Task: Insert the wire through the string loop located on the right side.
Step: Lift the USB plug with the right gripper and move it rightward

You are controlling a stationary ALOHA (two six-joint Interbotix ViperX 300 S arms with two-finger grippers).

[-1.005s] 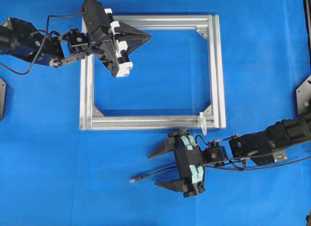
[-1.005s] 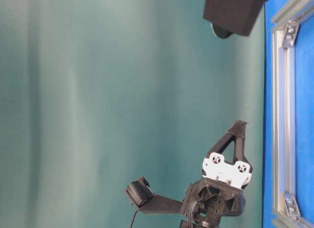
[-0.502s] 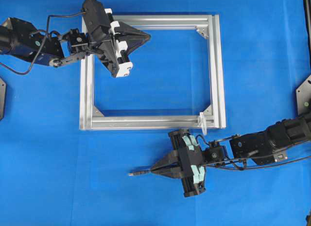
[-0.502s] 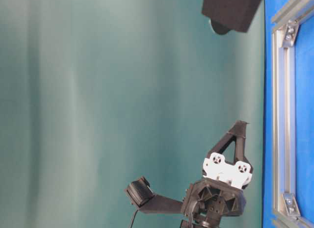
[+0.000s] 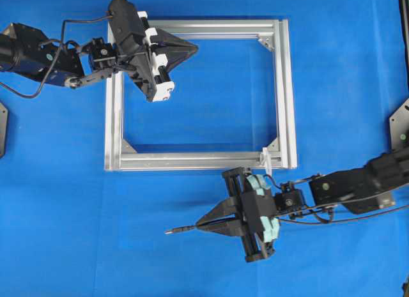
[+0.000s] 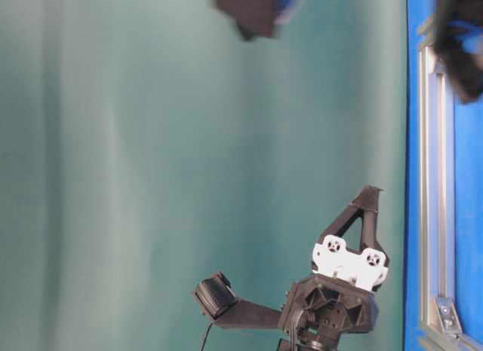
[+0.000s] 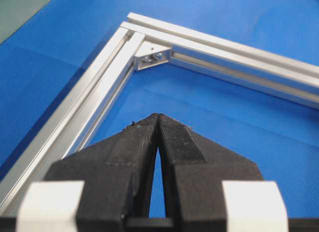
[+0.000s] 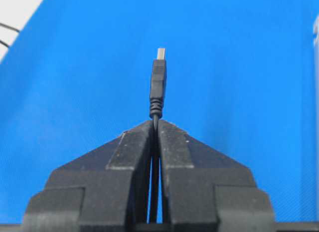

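Observation:
The wire's tip (image 5: 170,232) is beyond the string loop and points away, so the robot's right gripper should move back toward the frame's corner (image 5: 287,158) and point the wire's tip at the loop.
The wire (image 5: 181,230) is a thin black cable lying below the silver frame (image 5: 192,161), its plug tip pointing left. My right gripper (image 5: 199,225) is shut on it just behind the plug. In the right wrist view the plug (image 8: 158,82) sticks out straight past the right gripper (image 8: 155,123), and the cable runs back between the fingers. The white string loop (image 5: 266,161) sits on the frame's bottom bar near its right corner, up and to the right of the held wire. My left gripper (image 5: 195,48) hovers shut and empty over the frame's top left part (image 7: 158,117).
The frame's corner bracket (image 7: 152,55) lies ahead of the left gripper. The right arm (image 5: 345,188) reaches in from the right edge, with its own cables trailing under it. The table-level view shows the left gripper (image 6: 368,194) and blurred dark shapes (image 6: 253,7) at the top.
My right gripper went from open around the wire to shut on it. It then rose slightly with the wire. The left arm has not moved.

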